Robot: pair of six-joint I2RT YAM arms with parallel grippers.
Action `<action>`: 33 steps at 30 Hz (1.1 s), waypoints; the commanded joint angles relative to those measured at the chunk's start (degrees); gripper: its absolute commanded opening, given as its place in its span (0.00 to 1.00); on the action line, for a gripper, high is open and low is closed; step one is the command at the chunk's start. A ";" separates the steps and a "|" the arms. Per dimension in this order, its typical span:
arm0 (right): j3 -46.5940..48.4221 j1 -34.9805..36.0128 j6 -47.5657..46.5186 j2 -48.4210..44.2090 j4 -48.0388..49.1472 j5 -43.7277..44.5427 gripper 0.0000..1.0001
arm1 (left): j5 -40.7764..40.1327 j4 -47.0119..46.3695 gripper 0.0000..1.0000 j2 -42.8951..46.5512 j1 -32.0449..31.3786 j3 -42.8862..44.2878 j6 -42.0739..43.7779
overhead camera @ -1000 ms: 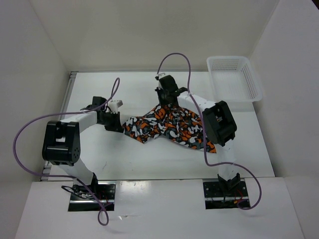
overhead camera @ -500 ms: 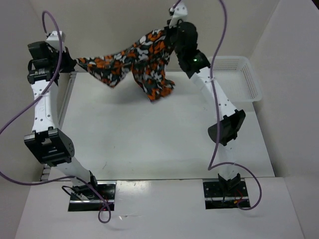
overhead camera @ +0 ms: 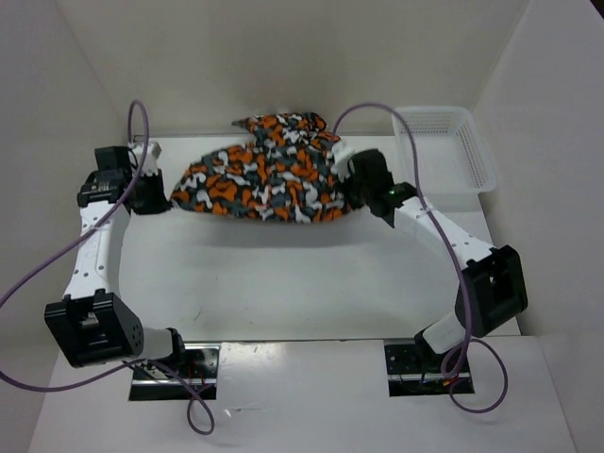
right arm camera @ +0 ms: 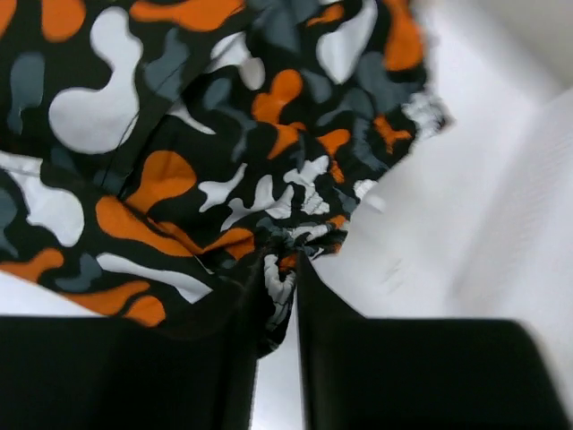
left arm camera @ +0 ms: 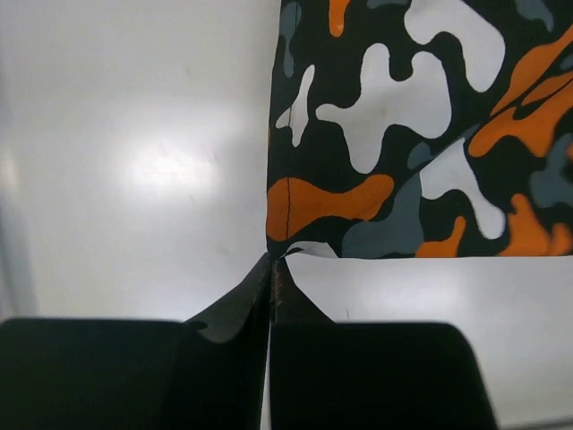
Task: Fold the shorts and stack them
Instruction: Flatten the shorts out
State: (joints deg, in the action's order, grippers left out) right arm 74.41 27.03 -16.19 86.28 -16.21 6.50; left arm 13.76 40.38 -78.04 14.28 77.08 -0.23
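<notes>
My grippers should lay the edge they hold nearer me, since the shorts' far part [overhead camera: 285,130] droops bunched behind it, then take the shorts' far corners [overhead camera: 314,122] and spread them.
The shorts [overhead camera: 264,179], in an orange, white, black and grey blob print, hang stretched between my two grippers above the far part of the table. My left gripper [overhead camera: 162,194] is shut on their left corner; in the left wrist view the fingers [left arm camera: 273,269] pinch the hem corner of the shorts [left arm camera: 403,134]. My right gripper [overhead camera: 351,189] is shut on the right end; in the right wrist view bunched cloth of the shorts [right arm camera: 179,134] sits between its fingers [right arm camera: 282,278]. The far edge of the shorts droops toward the back wall.
A white plastic lattice basket [overhead camera: 444,146] stands at the back right of the white table [overhead camera: 302,283]. White walls close in the left, back and right sides. Purple cables loop over both arms.
Both arms have come down from a high lift near the back wall. The shorts, hanging in a bunch before, are now spread wide and lower between the grippers.
</notes>
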 commanded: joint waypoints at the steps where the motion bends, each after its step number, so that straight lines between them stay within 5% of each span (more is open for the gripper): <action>1: -10.41 0.22 -7.78 -3.30 -10.30 -13.60 0.28 | -0.31 8.12 0.00 4.55 -2.76 -7.26 0.23; 6: -18.95 0.22 -17.99 -6.73 -15.43 -15.40 0.29 | -0.31 18.31 0.00 9.92 -8.73 -16.49 0.23; 12: -20.27 0.22 -27.67 -7.79 -22.02 -14.15 0.31 | -5.31 19.56 0.02 11.24 -14.20 -22.93 0.23; 16: -20.27 0.22 -31.27 -9.11 -27.29 -14.67 0.02 | -11.36 20.88 0.00 11.24 -15.51 -25.91 0.23; 21: -22.29 0.22 -31.47 -10.42 -28.90 -14.68 0.01 | -14.99 20.88 0.00 11.24 -15.51 -27.07 0.23; 22: -22.29 0.22 -30.49 -10.95 -27.58 -14.68 0.04 | -14.99 20.88 0.06 11.24 -15.51 -27.07 0.23; 23: -21.77 0.22 -29.53 -10.96 -26.08 -14.68 0.25 | -14.99 20.88 0.18 11.24 -15.51 -27.07 0.23; 24: -20.63 0.22 -28.13 -10.96 -22.85 -15.20 0.29 | -14.99 19.92 0.43 11.24 -15.51 -27.07 0.23; 26: -19.14 0.22 -24.43 -9.82 -20.02 -16.25 0.34 | -15.69 16.42 0.63 11.77 -15.51 -25.58 0.23; 30: -17.11 1.00 -20.12 -5.78 -13.60 -13.73 0.06 | -14.99 6.93 0.72 13.61 -12.80 -20.22 0.23; 33: -18.94 4.60 -22.13 -2.09 -9.73 -10.99 0.01 | -11.23 -0.91 0.73 12.22 -14.18 -19.42 0.23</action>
State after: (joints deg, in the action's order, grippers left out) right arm 55.20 28.40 -39.00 81.14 -32.53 -6.70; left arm -0.14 49.76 -66.26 0.93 54.54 -0.21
